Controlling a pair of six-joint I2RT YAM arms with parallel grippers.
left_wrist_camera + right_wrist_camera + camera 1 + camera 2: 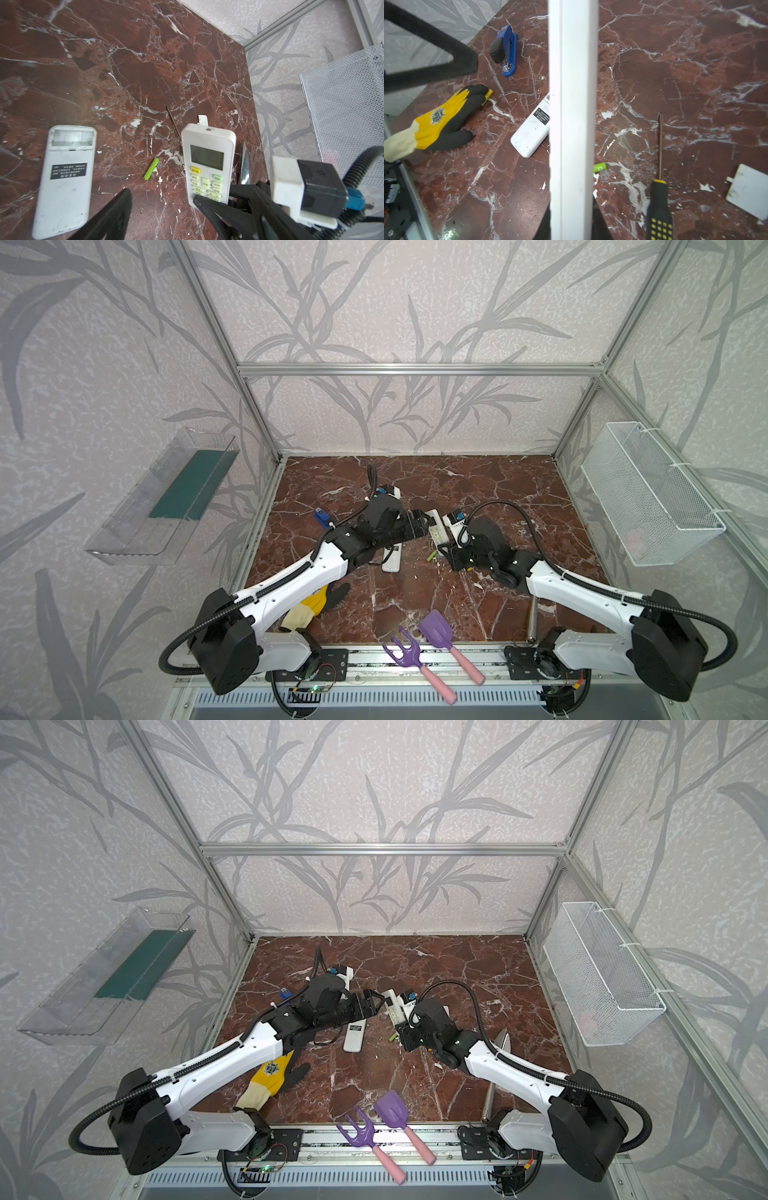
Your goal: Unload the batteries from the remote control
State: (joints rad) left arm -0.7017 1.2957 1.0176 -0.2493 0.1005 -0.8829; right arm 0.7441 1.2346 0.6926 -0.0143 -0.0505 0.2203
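I should turn the remote so that its screen end (pixel 208 136) goes into my left gripper's fingers, because the remote's keypad end (pixel 206 187) is in my right gripper and the remote's buttons face my left gripper.
My right gripper (pixel 572 218) is shut on a white remote control (pixel 573 104) and holds it above the table. It shows edge-on in the right wrist view and with its buttons (pixel 207 158) showing in the left wrist view. The back of the remote is hidden. My left gripper (pixel 161 197) is open, and the fingers at the held remote's lower edge are my right gripper's. In both top views the grippers (pixel 424 526) (pixel 403 1029) meet at the remote (pixel 436 526). One lime-green battery (pixel 151 168) (pixel 599 167) (pixel 431 556) lies loose on the marble.
A second white remote (pixel 66 176) (pixel 392 558) lies face down with its compartment open. Nearby are a white battery cover (pixel 749 191), a yellow-and-black screwdriver (pixel 659 207), a glove (pixel 440 122), a blue stapler (pixel 505 52), purple garden tools (pixel 436 628) and a wire basket (pixel 648 493).
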